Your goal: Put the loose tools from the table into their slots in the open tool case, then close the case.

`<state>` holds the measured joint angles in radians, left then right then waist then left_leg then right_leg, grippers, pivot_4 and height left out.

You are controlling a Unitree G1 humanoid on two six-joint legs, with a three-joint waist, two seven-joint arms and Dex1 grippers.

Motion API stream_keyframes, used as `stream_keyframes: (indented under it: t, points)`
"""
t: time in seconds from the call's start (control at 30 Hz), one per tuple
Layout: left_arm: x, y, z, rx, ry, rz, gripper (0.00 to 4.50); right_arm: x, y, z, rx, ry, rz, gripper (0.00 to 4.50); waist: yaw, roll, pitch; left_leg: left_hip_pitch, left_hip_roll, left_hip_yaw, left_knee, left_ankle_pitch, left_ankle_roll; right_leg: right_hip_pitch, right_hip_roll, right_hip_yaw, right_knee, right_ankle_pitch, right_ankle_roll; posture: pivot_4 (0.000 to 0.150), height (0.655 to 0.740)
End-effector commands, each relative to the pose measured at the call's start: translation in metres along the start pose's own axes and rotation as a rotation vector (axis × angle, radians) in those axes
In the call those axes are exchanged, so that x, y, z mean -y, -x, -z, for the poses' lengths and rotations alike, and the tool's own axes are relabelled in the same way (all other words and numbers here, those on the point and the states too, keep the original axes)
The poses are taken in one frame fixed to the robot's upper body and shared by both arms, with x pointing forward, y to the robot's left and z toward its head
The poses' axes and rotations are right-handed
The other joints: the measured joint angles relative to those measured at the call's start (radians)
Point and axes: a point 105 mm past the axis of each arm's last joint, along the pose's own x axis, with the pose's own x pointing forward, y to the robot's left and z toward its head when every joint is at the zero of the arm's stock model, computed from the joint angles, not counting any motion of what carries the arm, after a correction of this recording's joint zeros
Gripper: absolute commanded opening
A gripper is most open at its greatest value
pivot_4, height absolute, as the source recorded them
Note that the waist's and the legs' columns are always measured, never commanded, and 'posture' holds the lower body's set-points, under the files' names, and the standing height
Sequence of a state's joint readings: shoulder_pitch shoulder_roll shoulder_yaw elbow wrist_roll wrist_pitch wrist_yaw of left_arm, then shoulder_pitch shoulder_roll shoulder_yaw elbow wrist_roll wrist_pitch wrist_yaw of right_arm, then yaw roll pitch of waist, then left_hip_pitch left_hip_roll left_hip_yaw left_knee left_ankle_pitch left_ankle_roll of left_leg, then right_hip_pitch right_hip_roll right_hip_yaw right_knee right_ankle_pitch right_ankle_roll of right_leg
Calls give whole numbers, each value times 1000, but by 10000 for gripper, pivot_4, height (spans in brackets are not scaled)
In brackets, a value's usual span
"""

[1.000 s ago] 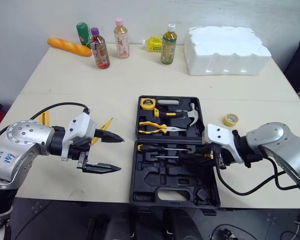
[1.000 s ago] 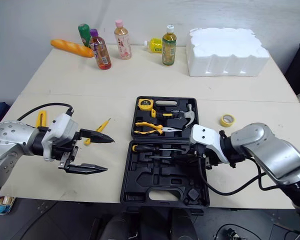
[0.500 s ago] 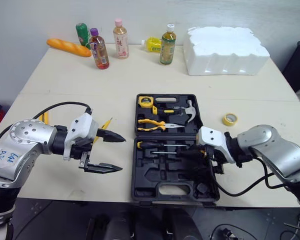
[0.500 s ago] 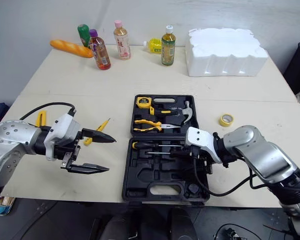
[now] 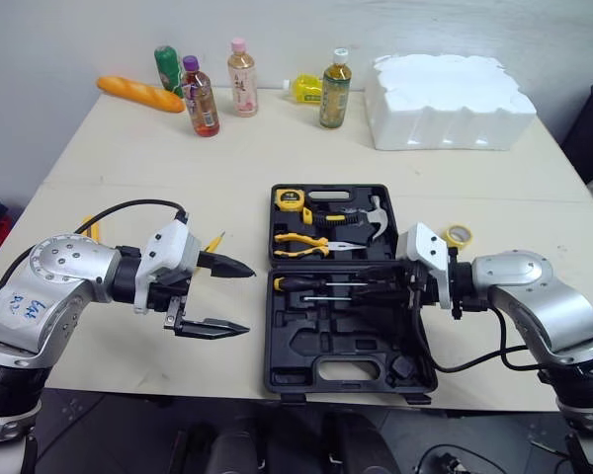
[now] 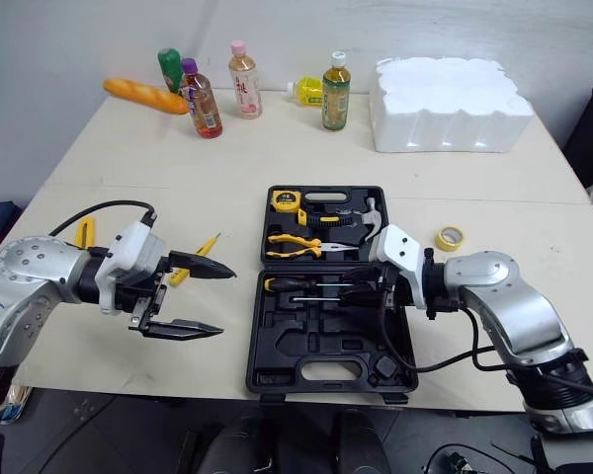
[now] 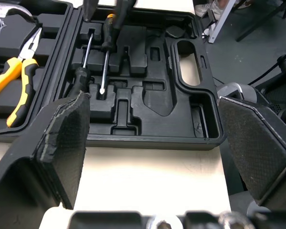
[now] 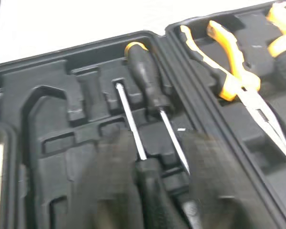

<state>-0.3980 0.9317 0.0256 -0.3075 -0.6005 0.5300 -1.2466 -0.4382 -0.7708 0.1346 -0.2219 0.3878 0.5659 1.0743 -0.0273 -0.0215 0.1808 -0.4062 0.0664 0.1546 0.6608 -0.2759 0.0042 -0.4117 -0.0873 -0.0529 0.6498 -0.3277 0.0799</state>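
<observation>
The thin yellow pen (image 5: pixel 214 243) will settle lengthwise when the robot lowers it into a narrow empty slot (image 7: pixel 123 112), which runs beside the screwdriver tip.
The black tool case (image 5: pixel 348 348) lies open at the table's front centre. Its far half holds a tape measure (image 5: pixel 293 202), a hammer (image 5: pixel 364 217) and yellow-handled pliers (image 5: pixel 311 246). Two screwdrivers (image 5: pixel 321 285) lie in slots of the near half. My right gripper (image 5: pixel 395 292) hovers mostly closed over the case's right side, straddling the black handle of one screwdriver (image 8: pixel 155 191). My left gripper (image 5: pixel 249 300) is open and holds nothing, just left of the case. A thin yellow tool (image 5: pixel 214 242) lies on the table behind it. A yellow tape roll (image 5: pixel 458 235) sits right of the case.
Another yellow-handled tool (image 6: pixel 84 233) lies behind my left arm. Along the far edge stand several bottles (image 5: pixel 200 97), a bread loaf (image 5: pixel 138 94) and a white foam block (image 5: pixel 447 91). Bare tabletop (image 5: pixel 277 148) stretches between them and the case.
My right gripper slid left along the screwdriver slots. My left gripper edged slightly closer to the case, still open.
</observation>
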Motion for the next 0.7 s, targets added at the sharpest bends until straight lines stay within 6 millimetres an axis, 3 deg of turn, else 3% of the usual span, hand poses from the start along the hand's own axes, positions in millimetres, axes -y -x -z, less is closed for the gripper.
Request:
stream_keyframes:
  t: [0.03,0.13,0.23,0.3,0.4,0.43,0.5,0.53,0.6,0.7]
  points:
    - [-1,-2,-8,12,-48,4,45000,0,-5,7,8,-20,8,210,0,0,0,0,0,0,0,0,0,0,0,0,0,0,0,1500,7355]
    - [-2,-3,-8,17,-51,7,45000,1,-11,20,-14,-71,12,210,0,0,0,0,0,0,0,0,0,0,1,1,1,0,0,1500,7355]
    - [-4,-4,-7,18,-52,5,45000,-13,-16,53,-156,-165,-28,210,0,0,0,1,1,1,0,0,0,0,2,1,1,0,0,1500,7355]
    - [-5,-4,-7,18,-53,5,45000,-17,-17,60,-195,-181,-39,210,0,-1,-1,2,1,1,0,0,0,1,2,1,1,0,0,1500,7355]
    - [-6,-6,-6,24,-50,1,45000,-28,-20,95,-339,-183,-20,210,0,-6,-6,3,2,1,1,0,-1,2,2,2,1,0,-1,1500,7355]
    - [-7,-6,-5,27,-44,-9,45000,-31,-22,88,-307,-188,-19,210,1,-8,-10,4,2,0,1,-1,-1,3,2,2,1,-1,-1,1500,7355]
    - [-9,-5,-1,34,-24,-39,45000,-28,-21,58,-168,-120,-7,210,2,-12,-17,4,2,-3,0,-1,-2,5,1,2,0,-2,-3,1500,7355]
    - [-11,-3,2,41,-9,-70,45000,-20,-17,37,-76,-89,37,210,2,-13,-17,5,2,-4,1,-1,-2,7,0,2,-1,-2,-3,1500,7355]
    - [-14,-1,4,56,8,-121,45000,-8,-8,14,31,-46,112,210,1,-11,-16,5,2,-5,0,-2,-1,7,-6,1,-1,-2,-3,1500,7355]
    - [-21,15,11,123,88,-296,45000,16,28,-8,134,-105,263,210,1,-5,-12,1,0,-5,0,-2,0,3,-8,1,1,-1,-3,1500,7355]
